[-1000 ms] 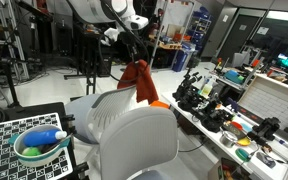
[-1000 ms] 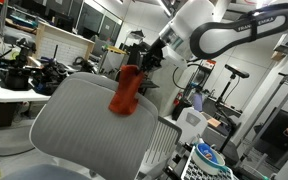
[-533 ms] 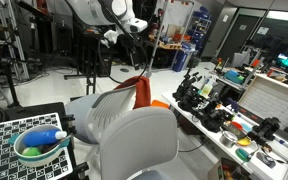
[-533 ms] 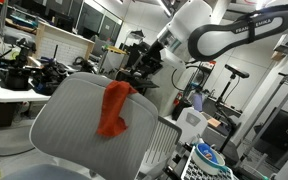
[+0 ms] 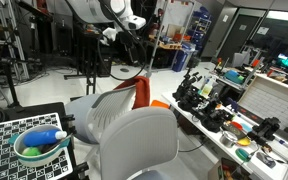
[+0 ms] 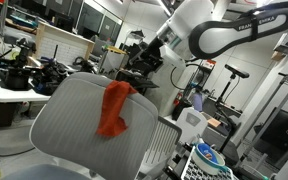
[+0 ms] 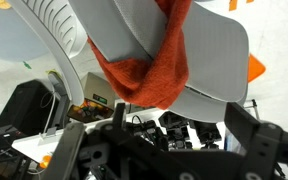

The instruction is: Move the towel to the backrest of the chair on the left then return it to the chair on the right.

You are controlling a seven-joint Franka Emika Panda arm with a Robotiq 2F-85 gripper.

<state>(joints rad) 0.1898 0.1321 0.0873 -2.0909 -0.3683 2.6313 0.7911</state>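
Note:
I see the orange-red towel [image 5: 142, 91] hanging loosely over the backrest's top edge [image 5: 125, 87], so the towel will come free and hang in long folds when I lift it.
The orange-red towel [image 5: 141, 91] [image 6: 112, 108] hangs draped over the top edge of a grey chair's backrest [image 5: 111, 108] [image 6: 72, 122]. In the wrist view the towel [image 7: 149, 58] lies folded over the pale backrest [image 7: 209, 55]. My gripper [image 5: 134, 52] [image 6: 143, 63] hovers just above the towel, apart from it. It stands open [image 7: 162, 150], fingers [image 7: 256, 140] wide, nothing between them. A second grey chair [image 5: 142, 148] stands nearer the camera in an exterior view.
A teal-rimmed white bowl with a blue-white bottle [image 5: 40, 146] sits on a checkerboard surface. A cluttered workbench [image 5: 234, 118] runs along one side, and a table with dark equipment [image 6: 24, 72] lies beyond the chair. The same bowl [image 6: 210, 156] sits low in an exterior view.
The gripper opened and let go of the towel. The towel dropped from hanging in the air onto the backrest, where it now lies draped and still.

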